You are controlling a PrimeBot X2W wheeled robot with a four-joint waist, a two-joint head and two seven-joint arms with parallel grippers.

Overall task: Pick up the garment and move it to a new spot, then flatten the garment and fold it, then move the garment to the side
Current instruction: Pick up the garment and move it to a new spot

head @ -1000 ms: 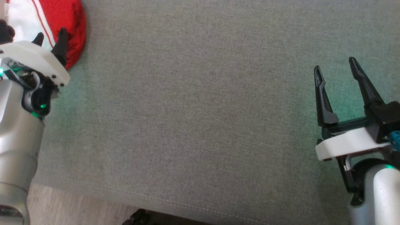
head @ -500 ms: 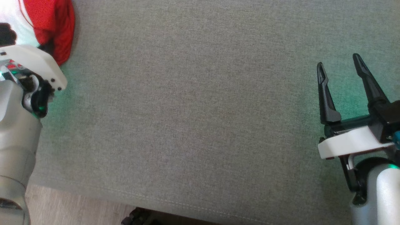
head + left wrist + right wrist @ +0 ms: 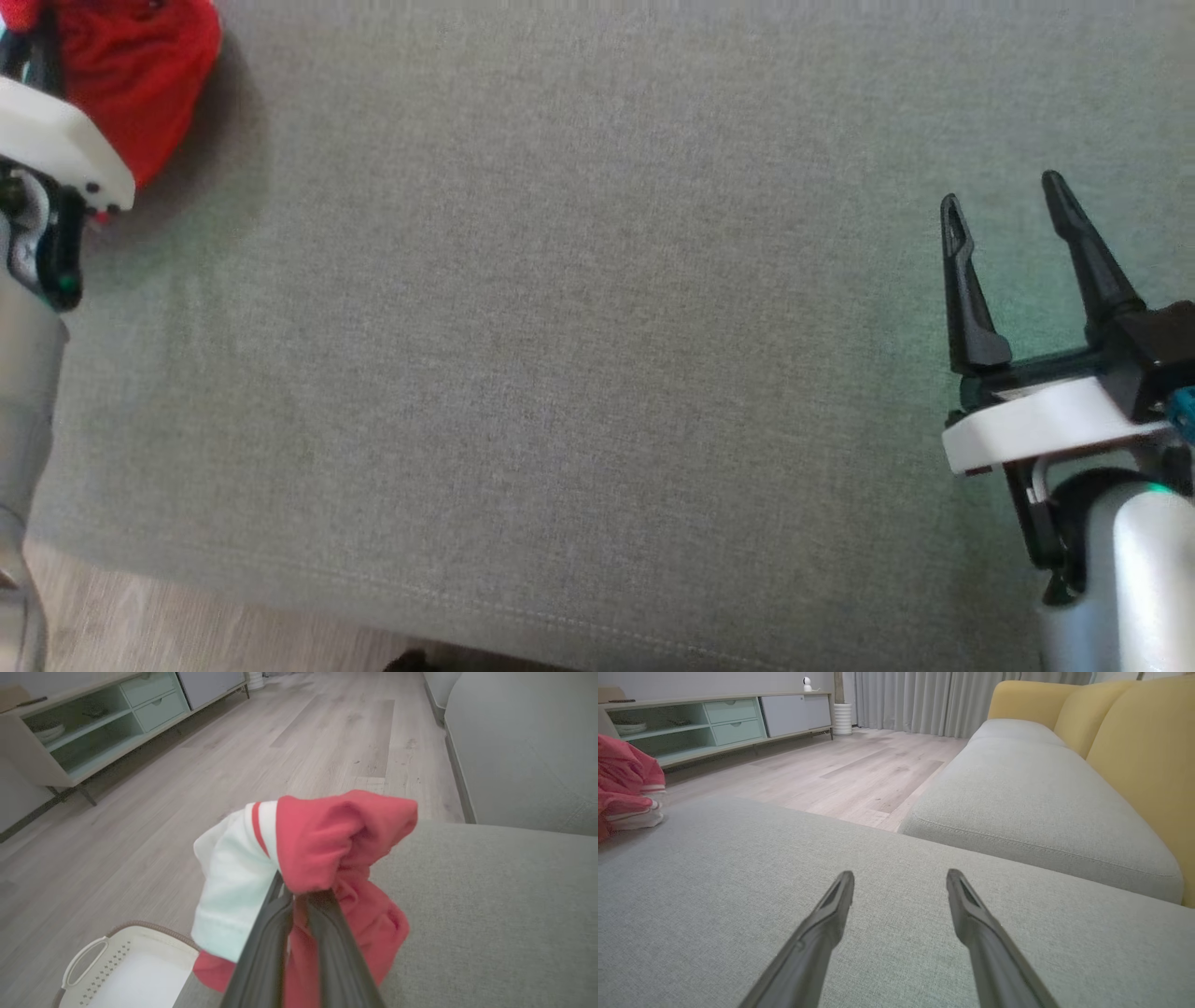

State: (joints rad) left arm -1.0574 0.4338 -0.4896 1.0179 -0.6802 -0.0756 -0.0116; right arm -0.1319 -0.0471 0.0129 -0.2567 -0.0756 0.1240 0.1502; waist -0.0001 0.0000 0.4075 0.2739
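I expect the red garment (image 3: 626, 787) to stretch out long when I pull, with its white part dragging on the cushion, because loose folds (image 3: 630, 766) bunch it up.
The garment (image 3: 327, 844) is red with a white, red-striped part, bunched up at the left end of the grey cushion (image 3: 597, 355). My left gripper (image 3: 299, 898) is shut on a fold of it, and the cloth hangs lifted from the fingers. In the head view the garment (image 3: 140, 65) shows as a red lump in the top left corner, with the left wrist's white plate in front of it. The garment (image 3: 626, 784) is also at the left edge of the right wrist view. My right gripper (image 3: 1004, 201) hovers open over the cushion's right side, nothing between its fingers (image 3: 840, 896).
A white laundry basket (image 3: 117, 970) stands on the wood floor (image 3: 280, 746) below the cushion's left end. A low cabinet (image 3: 719, 723) lines the far wall. A second grey seat with yellow backrests (image 3: 1134, 746) lies beyond the right gripper.
The left gripper closed on the garment and lifted it, bunching the cloth so its white part left the head view. The right gripper stayed open in place.
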